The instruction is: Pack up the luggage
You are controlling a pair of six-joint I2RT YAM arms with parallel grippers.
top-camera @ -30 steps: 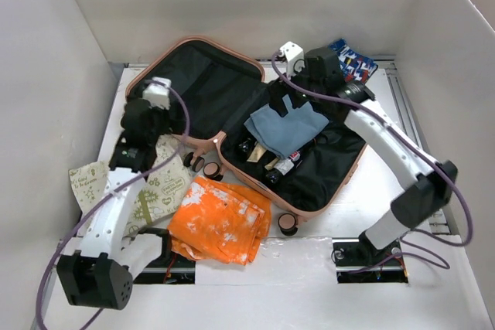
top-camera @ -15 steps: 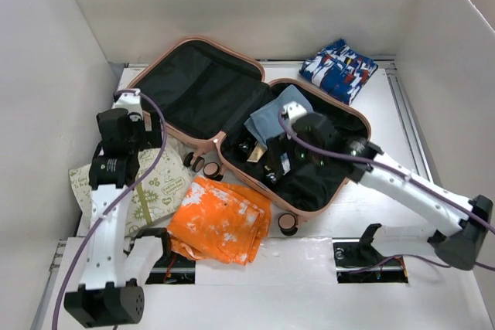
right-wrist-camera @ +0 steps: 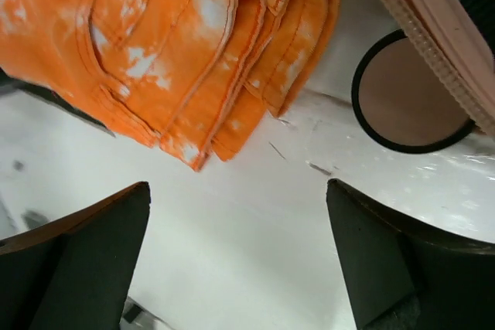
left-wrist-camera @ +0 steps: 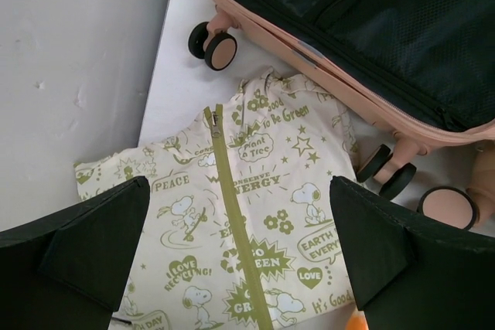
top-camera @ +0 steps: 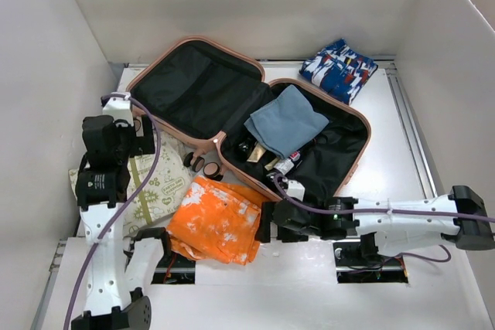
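The orange garment's folded edge (top-camera: pixel 254 247) is past the open fingers of the robot's right gripper, so the robot needs to move in over the garment (top-camera: pixel 241 223) and pinch it before lifting it into the luggage.
The luggage (top-camera: pixel 197 90) lies open mid-table, salmon-pink with black lining; its right half holds a folded blue-grey cloth (top-camera: pixel 288 123) and small bottles (top-camera: pixel 271 158). A cream cartoon-print jacket (top-camera: pixel 158 187) with a green zipper lies left of it. An orange tie-dye garment (top-camera: pixel 220 220) lies in front. My left gripper (left-wrist-camera: pixel 240 183) hangs open above the jacket (left-wrist-camera: pixel 255 206), beside the luggage shell (left-wrist-camera: pixel 363 28). My right gripper (top-camera: pixel 263 223) is low at the front, open and empty over bare table (right-wrist-camera: pixel 238 187), just off the orange garment (right-wrist-camera: pixel 178 44) and a luggage wheel (right-wrist-camera: pixel 406 98).
A folded blue, white and red patterned cloth (top-camera: pixel 339 69) lies at the back right, outside the luggage. White walls (top-camera: pixel 46 75) enclose the table on the left, back and right. The luggage's wheels (left-wrist-camera: pixel 216 44) stick out next to the jacket.
My right arm swung from the back of the luggage, across it, down to the front by the orange garment. My left arm drew back from the lid to above the jacket.
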